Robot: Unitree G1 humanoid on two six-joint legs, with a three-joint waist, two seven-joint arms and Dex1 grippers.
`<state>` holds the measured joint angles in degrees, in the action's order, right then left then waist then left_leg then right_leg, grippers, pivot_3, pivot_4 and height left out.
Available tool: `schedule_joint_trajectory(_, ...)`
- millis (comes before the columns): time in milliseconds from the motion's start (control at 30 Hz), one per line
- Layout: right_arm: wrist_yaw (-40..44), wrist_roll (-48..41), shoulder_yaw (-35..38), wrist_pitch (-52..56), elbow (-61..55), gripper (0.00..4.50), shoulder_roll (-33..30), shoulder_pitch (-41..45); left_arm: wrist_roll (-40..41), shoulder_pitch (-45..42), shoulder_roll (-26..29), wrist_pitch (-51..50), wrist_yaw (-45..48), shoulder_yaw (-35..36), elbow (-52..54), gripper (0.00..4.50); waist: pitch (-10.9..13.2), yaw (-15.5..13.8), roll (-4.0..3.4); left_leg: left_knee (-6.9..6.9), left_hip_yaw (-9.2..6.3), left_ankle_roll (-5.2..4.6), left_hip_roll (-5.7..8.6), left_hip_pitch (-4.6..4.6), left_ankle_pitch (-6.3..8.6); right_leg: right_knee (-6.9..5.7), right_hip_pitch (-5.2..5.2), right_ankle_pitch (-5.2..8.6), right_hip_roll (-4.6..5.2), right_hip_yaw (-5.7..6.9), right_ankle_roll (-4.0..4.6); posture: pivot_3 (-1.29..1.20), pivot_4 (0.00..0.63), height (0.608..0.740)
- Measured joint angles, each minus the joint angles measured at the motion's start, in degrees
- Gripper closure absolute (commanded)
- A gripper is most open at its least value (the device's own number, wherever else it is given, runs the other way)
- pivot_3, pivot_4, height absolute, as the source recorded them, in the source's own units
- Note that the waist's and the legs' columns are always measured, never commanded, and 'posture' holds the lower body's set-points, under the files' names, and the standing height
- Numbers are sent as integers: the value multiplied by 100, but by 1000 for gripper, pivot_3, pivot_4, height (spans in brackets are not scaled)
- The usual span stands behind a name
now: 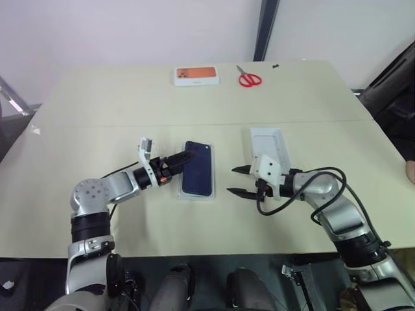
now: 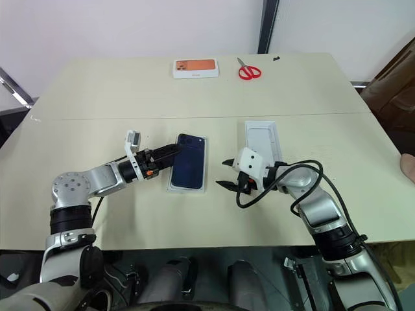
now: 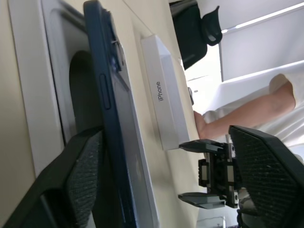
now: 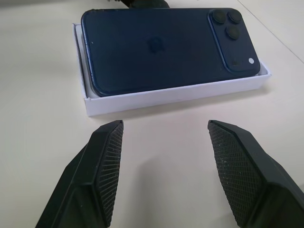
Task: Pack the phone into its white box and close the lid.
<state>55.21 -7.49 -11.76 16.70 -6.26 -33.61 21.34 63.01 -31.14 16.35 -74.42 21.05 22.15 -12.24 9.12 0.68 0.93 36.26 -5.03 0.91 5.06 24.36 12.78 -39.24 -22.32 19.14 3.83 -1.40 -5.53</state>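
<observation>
The phone's raised edge (image 3: 108, 114) is over my left gripper's finger inside the white box, so this gripper should pull out, shut and push the box's long side (image 1: 180, 186).
The dark navy phone (image 1: 198, 167) lies camera side up in the shallow white box (image 4: 175, 95) at the table's middle, a little askew on the rim. My left gripper (image 1: 183, 161) is open at the phone's left edge; in the left wrist view one finger (image 3: 80, 175) sits close against that edge and the other stands far off. My right gripper (image 1: 231, 180) is open to the right of the box, with bare table between its fingers (image 4: 107, 161). The lid (image 1: 269, 144) lies open side up just behind the right gripper.
An orange-topped white box (image 1: 196, 76) and red scissors (image 1: 249, 79) lie at the table's far edge. A person's hand (image 1: 410, 170) shows at the right edge of the table. A seam crosses the tabletop behind the phone.
</observation>
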Motion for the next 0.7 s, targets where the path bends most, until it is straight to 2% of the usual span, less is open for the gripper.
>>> schedule_joint_trajectory(500, -50, 115, -134, -212, 243, 1507, 97, 184, 72, 183, 638, -259, 267, 8, 570, 192, 0, 2, 0, 0, 0, 0, 0, 0, 0, 0, 0, 0, 0, 0, 0, 0, 150, 734)
schedule_joint_trajectory(600, -112, 107, -127, -160, 429, 2348, 163, 291, -49, 191, 734, -36, 366, 10, 552, 1018, 0, 4, 0, -2, 0, 0, -1, -1, 0, 0, -1, 0, 0, 0, 0, 0, 150, 734)
schedule_joint_trajectory(700, -227, 117, -125, -93, 520, 3971, 322, 428, -546, 193, 795, 549, 398, -149, 519, 2620, 0, 3, 0, -1, 0, 1, 0, -1, 0, 0, -1, 0, 0, 0, 1, 0, 150, 734)
